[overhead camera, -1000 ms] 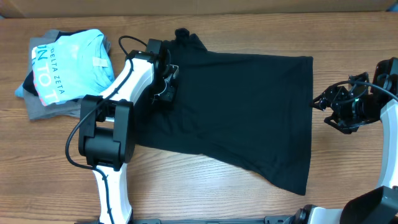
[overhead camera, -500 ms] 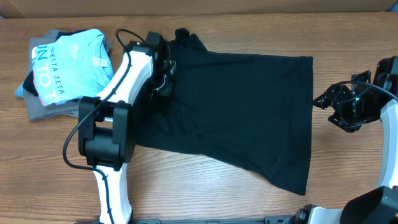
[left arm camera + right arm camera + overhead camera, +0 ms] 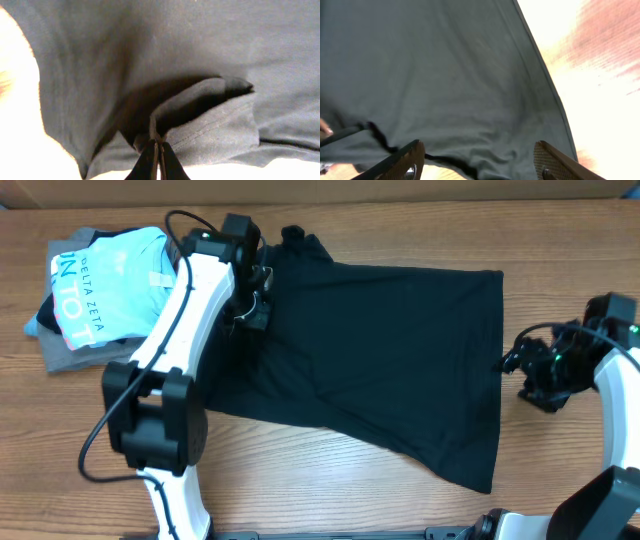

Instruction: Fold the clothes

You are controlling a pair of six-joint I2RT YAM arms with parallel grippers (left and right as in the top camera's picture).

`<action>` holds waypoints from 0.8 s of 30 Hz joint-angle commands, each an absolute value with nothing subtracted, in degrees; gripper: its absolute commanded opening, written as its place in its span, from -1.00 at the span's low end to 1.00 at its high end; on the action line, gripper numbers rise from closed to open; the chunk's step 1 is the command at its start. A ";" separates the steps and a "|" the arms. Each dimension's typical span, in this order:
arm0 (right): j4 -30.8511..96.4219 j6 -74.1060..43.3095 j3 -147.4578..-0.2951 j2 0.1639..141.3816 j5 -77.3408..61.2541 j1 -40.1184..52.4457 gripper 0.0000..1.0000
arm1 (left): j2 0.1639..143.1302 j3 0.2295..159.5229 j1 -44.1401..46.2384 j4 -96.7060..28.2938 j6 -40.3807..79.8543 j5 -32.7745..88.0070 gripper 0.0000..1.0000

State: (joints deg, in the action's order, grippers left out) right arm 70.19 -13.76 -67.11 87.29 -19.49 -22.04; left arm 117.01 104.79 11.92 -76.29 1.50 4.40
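Observation:
The black T-shirt's front edge (image 3: 400, 447) runs at a slant out to a corner that sticks out. My right gripper should grab that corner (image 3: 484, 482) and move it outward, away from my base, to make the T-shirt's front edge straight before folding.
A black T-shirt (image 3: 390, 360) lies spread flat across the middle of the wooden table. My left gripper (image 3: 253, 305) is at the shirt's left edge near the sleeve and is shut on a fold of its fabric (image 3: 200, 120), lifting it a little. My right gripper (image 3: 515, 365) is open at the shirt's right edge, its two fingers (image 3: 480, 160) spread wide over the fabric (image 3: 450, 80) without holding it.
A stack of folded clothes, with a light blue printed shirt (image 3: 110, 285) on top of grey ones, sits at the table's back left. A cardboard wall (image 3: 320, 190) runs along the back edge. Bare wood (image 3: 320, 490) shows in front of the shirt.
My left gripper has moved up with the shirt's left edge pinched. My right gripper has moved left toward the shirt's right edge.

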 commanded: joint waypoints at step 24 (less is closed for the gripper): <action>65.04 -28.62 -41.21 86.78 -18.44 -21.91 -0.09 | 107.87 106.56 11.97 -83.42 5.39 0.34 -0.92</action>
